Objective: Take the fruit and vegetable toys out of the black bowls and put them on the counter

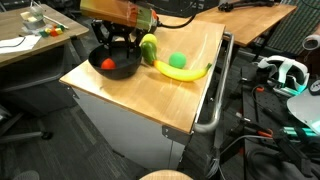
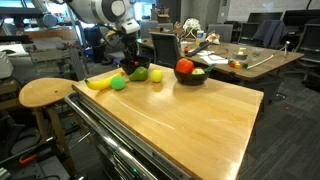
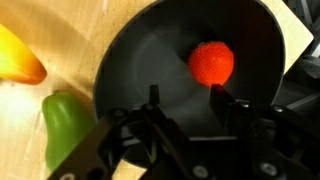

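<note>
Next, I shift my gripper until its fingers straddle the fruit's middle (image 3: 211, 63) before closing, because the red fruit (image 1: 108, 64) lies beyond one fingertip, outside my open gripper's gap.
Two black bowls stand on the wooden counter (image 1: 150, 90) (image 2: 200, 120). A red toy fruit (image 1: 108, 63) (image 2: 184, 67) (image 3: 211, 62) lies in the one under my gripper. A green pear toy (image 1: 150, 47) (image 2: 140, 73) (image 3: 65, 125), a green ball toy (image 1: 178, 60) (image 2: 118, 83) and a yellow banana toy (image 1: 188, 73) (image 2: 98, 82) (image 3: 20, 55) lie on the counter beside that bowl. My gripper (image 1: 115, 42) (image 2: 130, 62) (image 3: 185, 98) hangs over the bowl, open and empty, with the red fruit just beyond its fingertips.
A metal rail (image 1: 212, 95) runs along one counter edge near the banana. A wooden stool (image 2: 45, 92) stands beside the counter. Cluttered tables (image 2: 245, 55) and cables (image 1: 270, 120) surround it.
</note>
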Tool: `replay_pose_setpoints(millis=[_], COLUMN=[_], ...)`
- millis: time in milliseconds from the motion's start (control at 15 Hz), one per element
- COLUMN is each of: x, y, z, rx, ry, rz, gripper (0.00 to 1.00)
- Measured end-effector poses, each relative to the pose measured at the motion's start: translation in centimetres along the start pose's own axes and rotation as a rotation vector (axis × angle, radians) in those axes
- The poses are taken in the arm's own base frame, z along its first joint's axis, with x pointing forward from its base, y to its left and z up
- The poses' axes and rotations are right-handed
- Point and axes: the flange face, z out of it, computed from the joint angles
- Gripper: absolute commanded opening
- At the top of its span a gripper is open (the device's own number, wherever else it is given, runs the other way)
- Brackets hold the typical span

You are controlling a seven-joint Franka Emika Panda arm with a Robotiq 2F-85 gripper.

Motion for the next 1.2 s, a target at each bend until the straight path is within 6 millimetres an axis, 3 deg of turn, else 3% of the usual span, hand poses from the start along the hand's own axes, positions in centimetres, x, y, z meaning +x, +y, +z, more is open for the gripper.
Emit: replay_pose_setpoints(millis=[533,667,733,1067,1200], x=[-1.1,-1.7,-1.9,-1.8,-1.5], y=[-0.9,-1.1,-1.2,-1.7,-1.8], z=[3.8,4.5,4.8,4.5,4.3], rx=[-0.041,-0.048,-0.050,-0.041,-0.037], ry=[0.018,0.018,0.018,0.024,0.026], rz=[-0.056,-0.071,-0.076,-0.077,-0.072], gripper=[0.47,0.53,0.64,0.81,0.75])
